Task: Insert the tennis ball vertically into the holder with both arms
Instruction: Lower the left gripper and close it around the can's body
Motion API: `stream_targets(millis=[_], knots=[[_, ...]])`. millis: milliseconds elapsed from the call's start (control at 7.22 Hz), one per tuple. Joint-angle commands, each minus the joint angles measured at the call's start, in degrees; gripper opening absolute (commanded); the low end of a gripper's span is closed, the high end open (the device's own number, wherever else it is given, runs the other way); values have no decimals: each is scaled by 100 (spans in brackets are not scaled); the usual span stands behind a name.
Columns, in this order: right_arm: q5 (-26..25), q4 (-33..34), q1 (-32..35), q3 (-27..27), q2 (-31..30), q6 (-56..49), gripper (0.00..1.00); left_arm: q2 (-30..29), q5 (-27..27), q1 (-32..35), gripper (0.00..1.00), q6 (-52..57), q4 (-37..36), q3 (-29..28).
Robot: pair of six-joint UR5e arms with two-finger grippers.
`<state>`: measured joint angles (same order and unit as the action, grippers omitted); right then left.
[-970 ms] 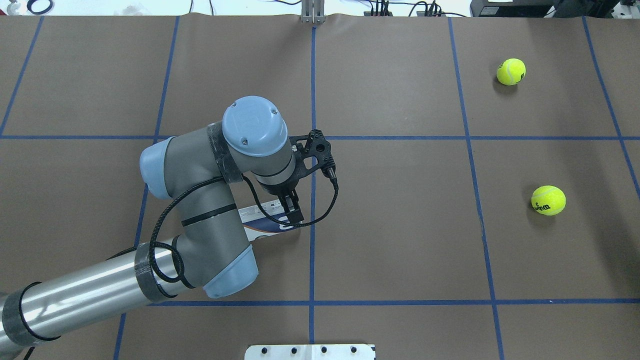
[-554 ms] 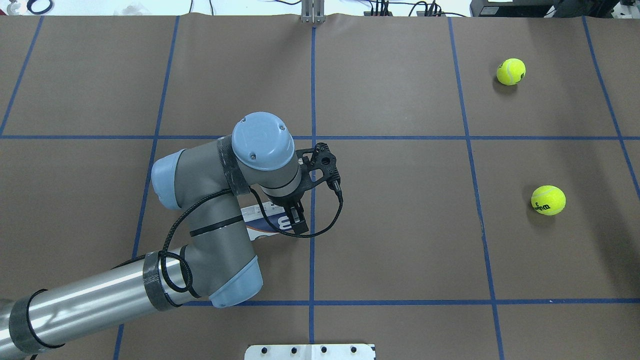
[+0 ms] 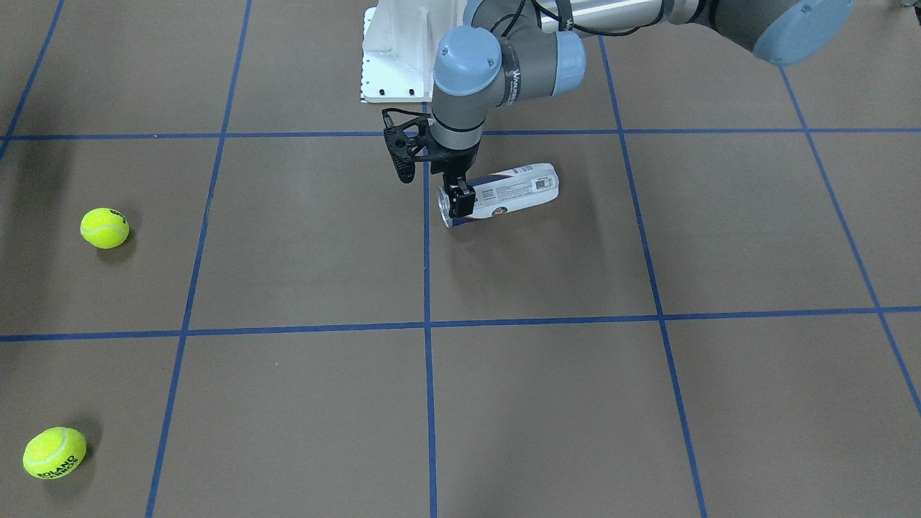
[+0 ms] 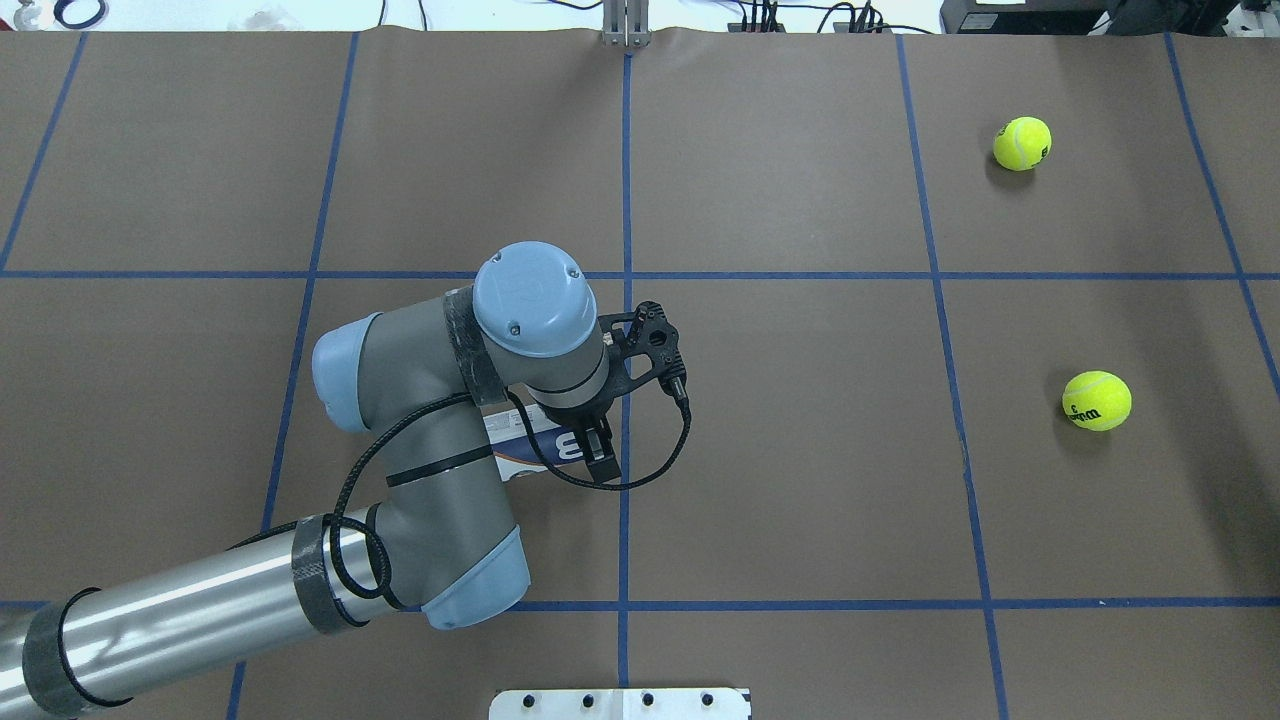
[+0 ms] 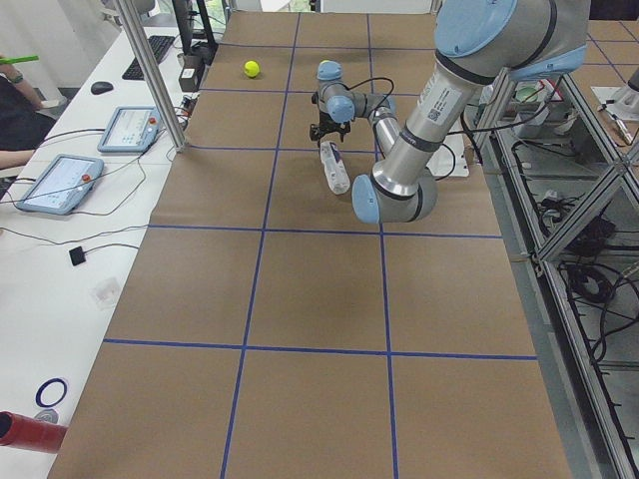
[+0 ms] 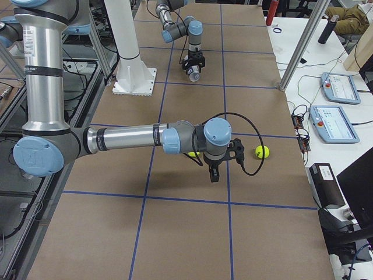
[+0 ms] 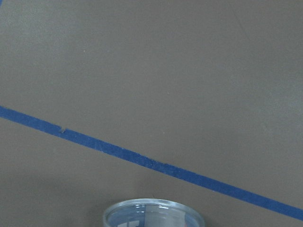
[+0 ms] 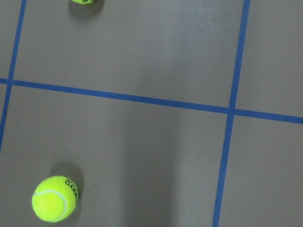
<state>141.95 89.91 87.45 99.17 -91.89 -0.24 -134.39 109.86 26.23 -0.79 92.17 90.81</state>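
Observation:
I should expect the holder to be empty when I turn it upright, because the clear side at the holder's rim (image 3: 445, 207) shows just pale grey.
The holder (image 3: 514, 188) lies on its side on the brown table, open metal rim toward the table's middle. It also shows in the overhead view (image 4: 525, 443), and its rim sits at the bottom edge of the left wrist view (image 7: 152, 213). My left gripper (image 3: 459, 201) points down at the rim end, jaws fully open and low over the opening (image 4: 597, 452). Two tennis balls (image 4: 1022, 143) (image 4: 1097, 400) lie far to the right. My right gripper (image 6: 213, 174) hangs above the table near a ball (image 6: 262, 152); I cannot tell whether it is open or shut.
Blue tape lines (image 4: 625, 400) divide the table into squares. The white robot base plate (image 4: 620, 703) stands at the near edge. In the right wrist view one ball (image 8: 54, 198) lies at lower left and another (image 8: 83, 1) at the top edge.
My left arm has moved toward the robot's side and lower, bringing the gripper over the holder's rim end. The holder and both balls have not moved.

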Motion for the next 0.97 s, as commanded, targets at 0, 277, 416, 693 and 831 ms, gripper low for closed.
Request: stream_targets(millis=[0,277,416,693,831], knots=[[-9,0,0,-3,-22,-2,99,-26,0,-4,99,17,12,-106],[-9,9,0,-20,-39,-2,99,-105,0,-21,99,44,47,-256],[-9,9,-9,-38,-40,-2,99,-166,0,-30,99,52,56,-344],[-9,9,-9,-64,-40,-2,99,-255,0,-39,98,53,56,-520],[-9,9,0,-64,-40,-2,99,-255,0,-39,98,53,73,-520]])
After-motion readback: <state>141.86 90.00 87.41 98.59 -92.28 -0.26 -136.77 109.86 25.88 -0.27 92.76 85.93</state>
